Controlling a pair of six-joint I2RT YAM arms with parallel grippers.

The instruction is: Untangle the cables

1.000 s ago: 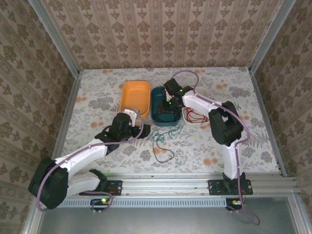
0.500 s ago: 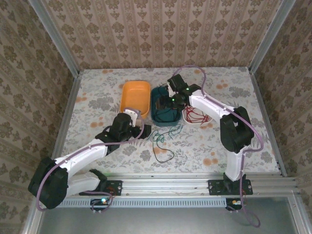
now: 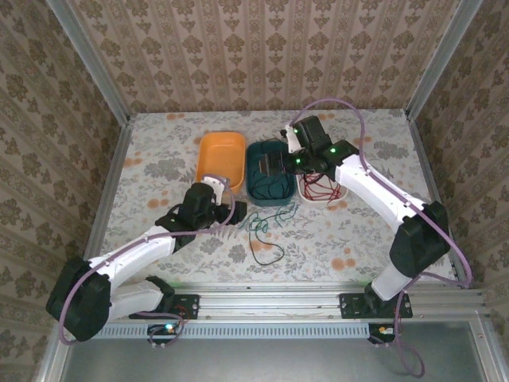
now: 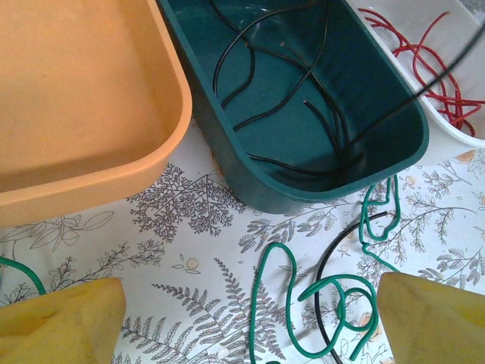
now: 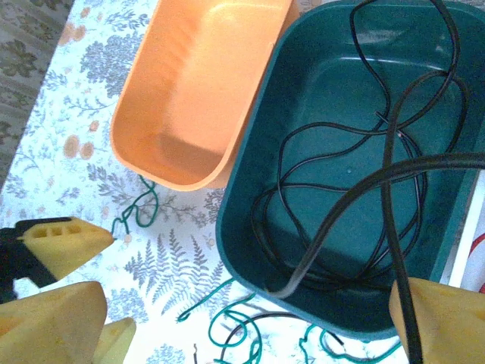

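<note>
A black cable comes up from the teal bin and goes over my right gripper's finger. My left gripper should pull that cable (image 5: 342, 206) out of the way before my right gripper moves off.
Black cables (image 4: 303, 98) lie coiled in the teal bin (image 3: 256, 189). Red cables (image 4: 436, 61) sit in the white tray (image 3: 332, 150). Green cables (image 4: 322, 299) and one black cable (image 3: 266, 253) lie loose on the table in front of the bins. My left gripper (image 4: 250, 303) stands open low over the green cables, its fingers either side of them. My right gripper (image 5: 248, 296) is open above the teal bin (image 5: 250, 258). One black cable (image 5: 394, 220) runs down past its right finger (image 5: 443, 322) into the bin.
An empty orange bin (image 3: 221, 157) stands left of the teal one. Patterned walls and metal rails (image 3: 278, 296) bound the table. In the right wrist view the left gripper's yellow finger (image 5: 64, 235) shows at the left edge.
The right arm has swung right and lifted away from inside the teal bin, trailing a black cable. The left arm has not moved.
</note>
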